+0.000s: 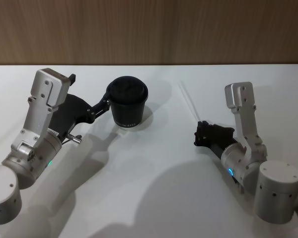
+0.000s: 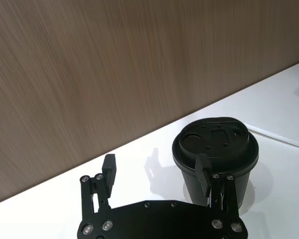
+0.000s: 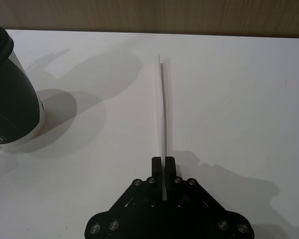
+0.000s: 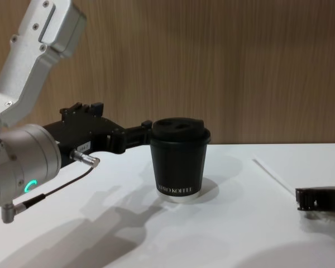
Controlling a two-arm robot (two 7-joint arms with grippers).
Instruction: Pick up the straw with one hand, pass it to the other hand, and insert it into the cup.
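The white straw (image 1: pixel 188 100) looks longer than the cup (image 1: pixel 127 102), so I expect the straw to stick out above the lid and lean to one side when I put it in.
The black lidded cup (image 1: pixel 128 106) (image 4: pixel 178 162) stands upright on the white table, left of centre. My left gripper (image 1: pixel 88 90) (image 2: pixel 157 172), on the green-lit arm, is open; one finger (image 2: pixel 204 175) rests against the cup's side and the cup is outside the jaws. The thin white straw (image 1: pixel 188 100) (image 3: pixel 163 109) lies along the table to the right of the cup. My right gripper (image 1: pixel 201 130) (image 3: pixel 164 162), on the blue-lit arm, is low over the table and shut on the straw's near end, which runs back between the fingers.
A wood-panelled wall (image 1: pixel 149 29) stands along the table's far edge. Bare white tabletop (image 1: pixel 154 173) stretches between the two arms and in front of the cup. The cup (image 3: pixel 7 84) stands well to the side of the straw.
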